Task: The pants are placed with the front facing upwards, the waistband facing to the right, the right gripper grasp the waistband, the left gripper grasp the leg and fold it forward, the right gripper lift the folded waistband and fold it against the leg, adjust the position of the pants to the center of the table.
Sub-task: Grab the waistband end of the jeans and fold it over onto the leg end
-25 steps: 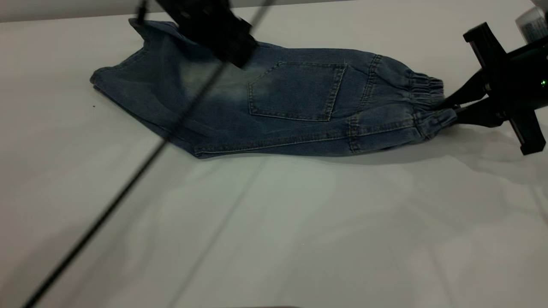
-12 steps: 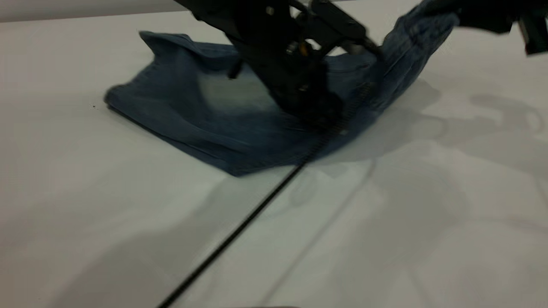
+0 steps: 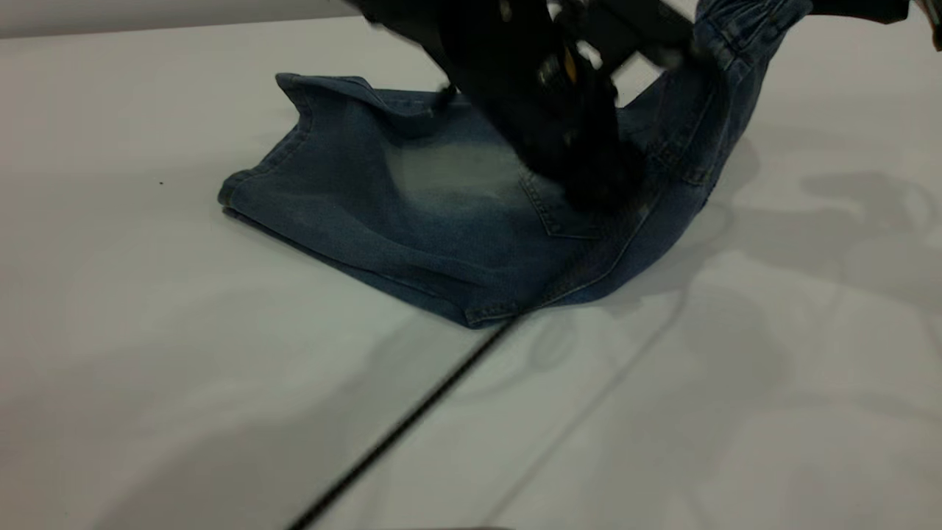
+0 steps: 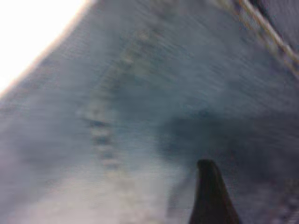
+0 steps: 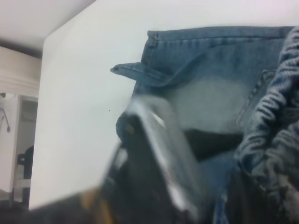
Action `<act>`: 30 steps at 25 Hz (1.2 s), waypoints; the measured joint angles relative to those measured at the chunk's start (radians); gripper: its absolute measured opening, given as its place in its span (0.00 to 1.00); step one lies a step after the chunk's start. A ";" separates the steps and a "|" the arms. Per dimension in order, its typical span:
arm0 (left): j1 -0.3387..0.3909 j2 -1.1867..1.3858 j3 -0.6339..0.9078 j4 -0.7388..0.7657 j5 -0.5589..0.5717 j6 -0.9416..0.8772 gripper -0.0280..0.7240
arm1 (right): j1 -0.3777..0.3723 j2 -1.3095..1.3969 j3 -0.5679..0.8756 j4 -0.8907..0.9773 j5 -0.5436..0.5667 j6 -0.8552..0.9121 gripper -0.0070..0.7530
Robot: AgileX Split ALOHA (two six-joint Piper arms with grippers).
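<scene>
The middle of the pants has my left gripper on it, and that blocks the fold. My left gripper should lift out of the way before my right gripper puts the waistband over the pants' leg end.
The pants, blue denim with a pale faded patch, lie on the white table, leg end at the left. The right end rises steeply off the table. The ruched waistband hangs high at the top right, with my right gripper shut on it at the picture's top edge. In the right wrist view the gathered waistband fills the side close to the camera. My left gripper is down on the middle of the pants, by the back pocket's corner. The left wrist view shows mostly denim close up.
The left arm's thin black cable runs slanting across the front of the table. The left arm shows blurred in the right wrist view, between that camera and the pants. Bare white tabletop lies around the pants.
The right gripper has lifted the waistband off the table and carried it up and slightly rightward. The pants slid to the right. The left gripper came down onto the middle of the pants.
</scene>
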 joint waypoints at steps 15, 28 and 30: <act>0.207 -0.028 0.000 0.001 0.323 0.068 0.58 | 0.000 -0.076 -0.070 -0.042 0.039 -0.065 0.05; 0.061 0.049 -0.003 -0.045 0.168 0.070 0.58 | 0.000 -0.076 -0.146 -0.085 0.134 -0.069 0.05; 0.056 0.049 -0.003 -0.045 0.166 0.070 0.58 | 0.000 -0.076 -0.146 -0.087 0.134 -0.073 0.05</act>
